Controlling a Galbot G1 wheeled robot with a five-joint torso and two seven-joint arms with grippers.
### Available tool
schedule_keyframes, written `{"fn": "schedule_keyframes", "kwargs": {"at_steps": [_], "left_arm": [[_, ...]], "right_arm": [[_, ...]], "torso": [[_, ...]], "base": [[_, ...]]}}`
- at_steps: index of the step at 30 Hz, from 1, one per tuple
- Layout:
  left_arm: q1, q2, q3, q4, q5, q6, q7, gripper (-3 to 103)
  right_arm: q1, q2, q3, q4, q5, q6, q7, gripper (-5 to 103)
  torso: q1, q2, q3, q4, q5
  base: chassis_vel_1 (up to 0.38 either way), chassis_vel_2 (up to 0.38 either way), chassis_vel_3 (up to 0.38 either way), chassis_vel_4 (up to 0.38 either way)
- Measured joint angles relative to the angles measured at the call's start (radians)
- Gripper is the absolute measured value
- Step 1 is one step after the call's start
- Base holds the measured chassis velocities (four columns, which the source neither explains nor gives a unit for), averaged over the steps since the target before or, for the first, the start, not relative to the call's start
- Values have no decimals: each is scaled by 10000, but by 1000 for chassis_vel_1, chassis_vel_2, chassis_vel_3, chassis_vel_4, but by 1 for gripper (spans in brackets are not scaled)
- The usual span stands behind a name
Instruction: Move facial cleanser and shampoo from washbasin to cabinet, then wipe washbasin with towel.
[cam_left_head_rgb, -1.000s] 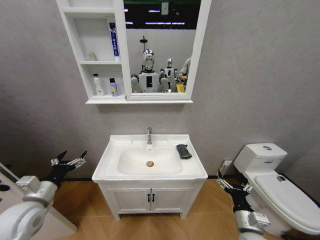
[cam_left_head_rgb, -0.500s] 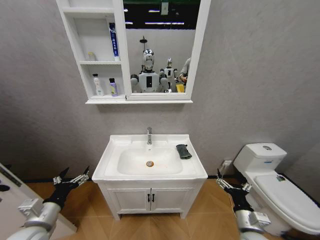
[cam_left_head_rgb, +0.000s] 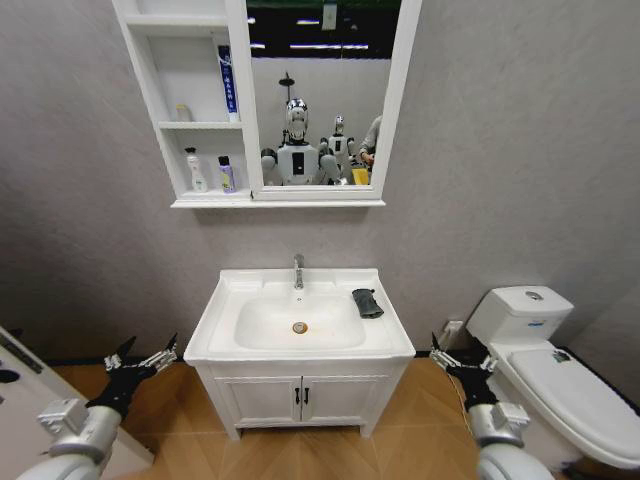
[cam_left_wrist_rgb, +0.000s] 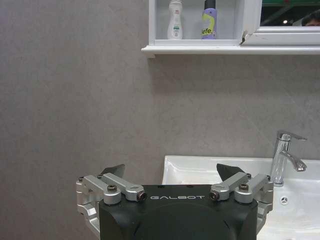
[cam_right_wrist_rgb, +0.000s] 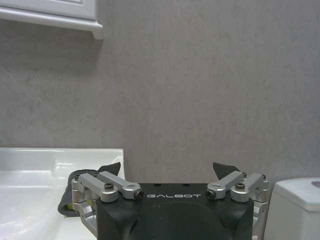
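Observation:
My gripper will get the stain (cam_left_head_rgb: 304, 331) off when I wipe the white washbasin with the towel, because a brown ring shows (cam_left_head_rgb: 300, 327) around the drain.
The white washbasin (cam_left_head_rgb: 225, 305) stands in the middle with its chrome faucet (cam_left_head_rgb: 298, 270). A dark folded towel (cam_left_head_rgb: 367, 302) lies on its right rim, also seen as the towel (cam_right_wrist_rgb: 66, 201) in the right wrist view. On the cabinet (cam_left_head_rgb: 165, 125), a white bottle (cam_left_head_rgb: 197, 170) and a purple bottle (cam_left_head_rgb: 227, 175) stand on the lowest shelf, and a blue tube (cam_left_head_rgb: 228, 85) leans one shelf up. I cannot tell which is the facial cleanser or the shampoo. My left gripper (cam_left_head_rgb: 140, 360) hangs open, low and left of the basin. My right gripper (cam_left_head_rgb: 458, 358) is open, low and right of it.
A white toilet (cam_left_head_rgb: 545, 365) stands close to my right arm. Below the basin sits a two-door vanity (cam_left_head_rgb: 300, 395) with black handles. A white panel edge (cam_left_head_rgb: 20, 355) is at the far left. The mirror (cam_left_head_rgb: 320, 90) reflects robots.
My left arm has dropped a little further below the basin's rim. The right gripper has edged slightly up and towards the vanity. Nothing on the basin moved.

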Motion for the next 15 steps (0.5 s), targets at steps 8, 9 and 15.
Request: {"fn": "schedule_keyframes", "kwargs": {"at_steps": [8, 9, 15], "left_arm": [[-15, 18, 7, 8, -18, -1, -13, 100], [-17, 20, 9, 9, -21, -1, -12, 100], [-21, 24, 14, 14, -26, -1, -19, 100]], "right_arm": [[2391, -1220, -963, -636, 1888, -2515, 566, 100], [2836, -1507, -1134, -846, 2651, -2934, 542, 100], [5257, -2446, -2436, -2260, 4736, -3917, 134, 100]], "torso": [[1, 0, 1, 0, 1], [1, 0, 1, 0, 0], [1, -1, 1, 0, -3]], "base": [[0, 0, 0, 0], [0, 0, 0, 0], [0, 0, 0, 0]]}}
